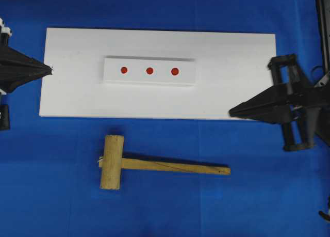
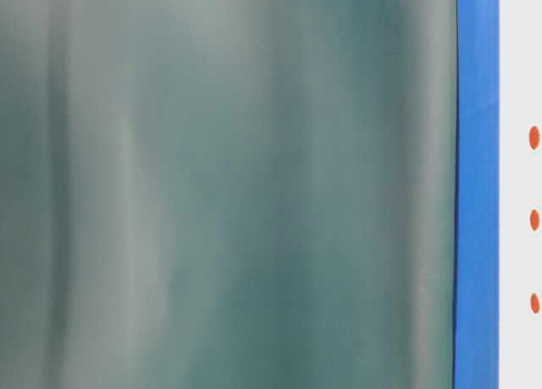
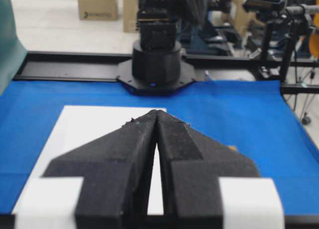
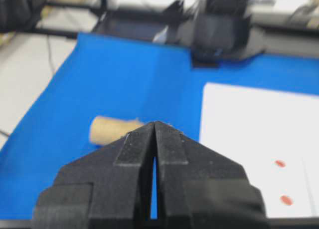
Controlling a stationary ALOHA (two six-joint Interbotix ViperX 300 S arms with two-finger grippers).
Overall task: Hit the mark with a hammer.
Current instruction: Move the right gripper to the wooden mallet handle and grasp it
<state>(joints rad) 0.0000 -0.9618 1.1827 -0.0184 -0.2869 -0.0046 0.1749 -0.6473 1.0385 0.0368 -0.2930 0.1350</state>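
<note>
The hammer's handle (image 1: pixel 203 169) lies clear of the white board on the side of my right gripper. I should open that gripper and bring it closer next until its fingers straddle mid-handle (image 1: pixel 172 167).
The hammer (image 1: pixel 154 164), a light-brown wooden mallet, lies flat on the blue cloth in front of the white board, head (image 1: pixel 112 161) to the left and handle (image 1: pixel 175 166) pointing right. Three red marks (image 1: pixel 149 70) sit in a row on a raised white block (image 1: pixel 149 72) on the board. My left gripper (image 1: pixel 50 69) is shut and empty at the board's left edge. At the board's right front corner my right gripper (image 1: pixel 231 112) is also shut and empty. The right wrist view shows the mallet head (image 4: pixel 112 129) beyond the closed tips (image 4: pixel 155 123). The left wrist view shows the left tips (image 3: pixel 157 112) together over the board.
The white board (image 1: pixel 237 56) covers the middle of the blue-covered table (image 1: pixel 51 195). The right arm's base (image 3: pixel 157 59) stands at the far end in the left wrist view. The table-level view is mostly filled by a blurred grey-green surface (image 2: pixel 229 186), with the marks (image 2: pixel 533 219) at its right edge.
</note>
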